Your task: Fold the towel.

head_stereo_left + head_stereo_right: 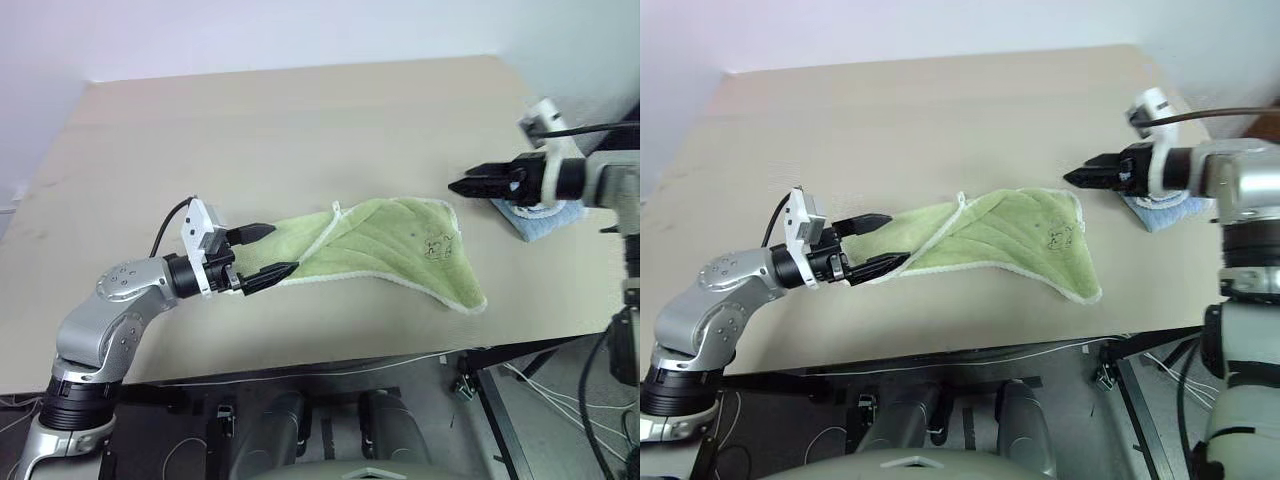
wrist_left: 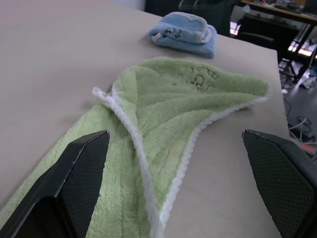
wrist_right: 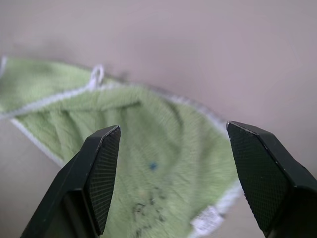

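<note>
The towel (image 1: 400, 242) will fall open into a wide sheet when I lift its corners, because the white corded edge (image 1: 322, 237) runs loosely at a slant across the top layer.
The light yellow-green towel (image 1: 380, 245) lies loosely doubled over on the table (image 1: 300, 120). Its white corded edge runs across the top layer, a small loop sticks up at the fold and a dark printed mark shows near the right end. My left gripper (image 1: 272, 252) is open above the towel's left end. My right gripper (image 1: 455, 185) hovers above the table just right of the towel's far right corner. It is open with nothing between its fingers (image 3: 104, 163), and the towel (image 3: 148, 144) lies below it.
A smaller folded light blue cloth (image 1: 545, 215) lies near the table's right edge, under my right arm. The towel's right tip comes close to the table's front edge (image 1: 400, 355). Cables and a stand are on the floor at the lower right.
</note>
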Robot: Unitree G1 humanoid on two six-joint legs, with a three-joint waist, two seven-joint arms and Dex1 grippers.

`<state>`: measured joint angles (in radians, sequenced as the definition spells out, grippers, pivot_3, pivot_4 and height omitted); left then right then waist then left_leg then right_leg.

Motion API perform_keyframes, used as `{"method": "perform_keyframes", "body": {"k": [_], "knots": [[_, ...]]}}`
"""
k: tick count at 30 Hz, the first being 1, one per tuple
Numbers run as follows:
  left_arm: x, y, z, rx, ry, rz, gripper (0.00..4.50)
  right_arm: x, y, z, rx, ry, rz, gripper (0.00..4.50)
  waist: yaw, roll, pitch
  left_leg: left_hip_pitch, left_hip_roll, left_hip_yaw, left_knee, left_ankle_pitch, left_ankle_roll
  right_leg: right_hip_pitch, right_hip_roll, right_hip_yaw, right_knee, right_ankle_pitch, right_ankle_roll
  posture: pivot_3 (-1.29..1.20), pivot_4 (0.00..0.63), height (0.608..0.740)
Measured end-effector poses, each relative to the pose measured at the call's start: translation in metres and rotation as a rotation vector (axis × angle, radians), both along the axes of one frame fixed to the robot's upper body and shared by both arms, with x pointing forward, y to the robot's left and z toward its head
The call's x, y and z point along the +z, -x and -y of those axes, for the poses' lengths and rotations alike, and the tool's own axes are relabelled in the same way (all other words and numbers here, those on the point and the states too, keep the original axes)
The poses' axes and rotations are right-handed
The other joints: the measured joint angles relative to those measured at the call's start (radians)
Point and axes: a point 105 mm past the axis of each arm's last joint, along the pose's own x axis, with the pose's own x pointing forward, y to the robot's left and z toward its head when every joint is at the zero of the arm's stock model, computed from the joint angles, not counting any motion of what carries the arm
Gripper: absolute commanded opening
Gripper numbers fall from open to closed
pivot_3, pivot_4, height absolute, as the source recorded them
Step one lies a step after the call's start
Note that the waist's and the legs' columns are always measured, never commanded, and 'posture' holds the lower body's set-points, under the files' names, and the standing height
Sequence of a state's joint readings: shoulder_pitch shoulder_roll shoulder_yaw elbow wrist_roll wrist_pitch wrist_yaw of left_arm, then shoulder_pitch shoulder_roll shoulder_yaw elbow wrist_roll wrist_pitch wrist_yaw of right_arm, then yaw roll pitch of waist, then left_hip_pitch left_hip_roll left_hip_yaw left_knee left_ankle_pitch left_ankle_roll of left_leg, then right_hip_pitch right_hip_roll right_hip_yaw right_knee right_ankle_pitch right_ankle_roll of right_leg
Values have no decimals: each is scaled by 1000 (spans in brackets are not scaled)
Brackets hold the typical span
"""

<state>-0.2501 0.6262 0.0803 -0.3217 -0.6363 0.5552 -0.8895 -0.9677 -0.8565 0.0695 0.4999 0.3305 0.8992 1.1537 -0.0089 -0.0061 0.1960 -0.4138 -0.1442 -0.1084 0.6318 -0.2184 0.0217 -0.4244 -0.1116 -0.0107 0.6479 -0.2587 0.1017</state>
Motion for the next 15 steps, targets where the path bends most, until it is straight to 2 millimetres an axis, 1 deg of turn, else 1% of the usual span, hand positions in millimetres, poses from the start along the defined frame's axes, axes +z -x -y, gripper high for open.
{"method": "perform_keyframes", "body": {"k": [2, 6, 9, 11, 15], "knots": [[-1, -1, 1, -7, -9, 8, 4500, -12, -10, -6, -18, 9, -37, 3597, -2, 0, 0, 0, 0, 0, 0, 0, 0, 0, 0, 0, 1, 0, 0, 0, 150, 740], [-3, -2, 1, -20, -18, 14, 4500, -23, -23, -7, -66, -1, -68, 3597, -2, 0, 0, 0, 0, 0, 1, 0, 0, 0, 1, 0, 1, 0, 0, 0, 150, 740], [-2, -4, 3, -32, -21, 26, 4500, -35, -32, -8, -109, -9, -89, 3597, -3, 0, 0, 0, 0, 0, 1, 0, 0, 0, 1, 0, 1, 0, 0, 0, 150, 740], [1, -5, 5, -40, -13, 46, 4500, -42, -37, -6, -149, -21, -101, 3597, -3, 0, 0, 0, 0, 0, 1, 0, 0, -1, 1, 0, 1, 0, 0, 0, 150, 740], [7, -11, 11, -36, 12, 76, 4500, -45, -44, 6, -228, -15, -89, 3597, -2, 0, 0, 0, 0, 0, 1, 0, -1, 0, 1, 0, 1, 0, 0, 0, 150, 740]]}}
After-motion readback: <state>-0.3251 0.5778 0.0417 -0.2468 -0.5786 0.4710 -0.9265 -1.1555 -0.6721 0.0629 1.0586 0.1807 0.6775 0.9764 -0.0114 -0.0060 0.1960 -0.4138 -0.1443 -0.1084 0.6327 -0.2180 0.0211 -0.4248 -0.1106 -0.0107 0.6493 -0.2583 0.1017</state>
